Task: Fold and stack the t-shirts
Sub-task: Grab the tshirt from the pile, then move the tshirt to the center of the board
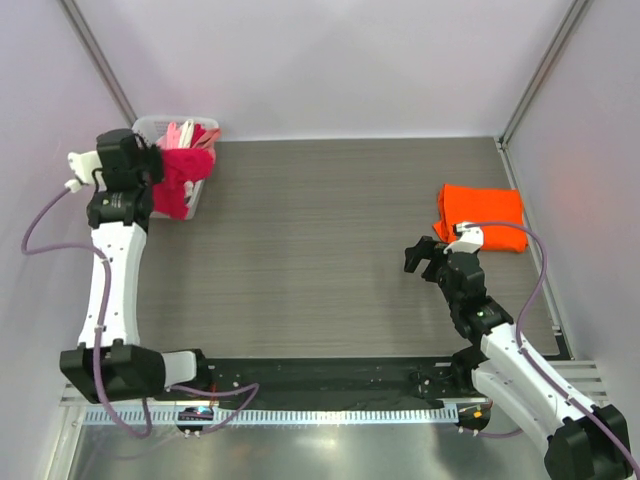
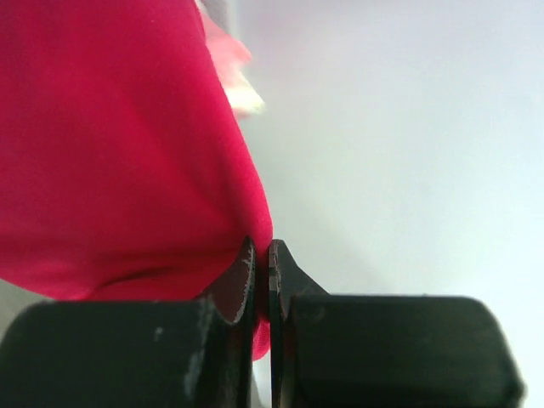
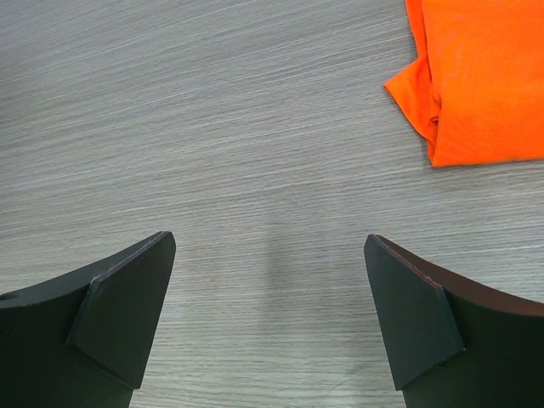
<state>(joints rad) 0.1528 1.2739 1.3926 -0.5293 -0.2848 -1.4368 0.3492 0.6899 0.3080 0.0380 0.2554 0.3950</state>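
Observation:
My left gripper is holding the crimson t-shirt (image 1: 181, 180) in a bunch, so I should lay it over the grey table (image 1: 340, 250). Then my right gripper should pull the t-shirt's far end straight.
The crimson t-shirt (image 1: 182, 175) hangs bunched over the clear basket (image 1: 150, 127) at the back left. My left gripper (image 1: 157, 165) is shut on a fold of it, and the cloth (image 2: 110, 153) fills the left of the left wrist view, pinched between the jaws. Pink and white t-shirts (image 1: 186, 131) stick out of the basket behind it. The orange t-shirt (image 1: 484, 216) lies folded at the right of the table and also shows in the right wrist view (image 3: 476, 76). My right gripper (image 1: 424, 259) is open and empty over bare table, just left of the orange shirt.
The grey wood-grain table (image 1: 320, 240) lies between the basket and the orange shirt. White walls close in the back and sides. A metal rail (image 1: 300, 410) with both arm bases runs along the near edge.

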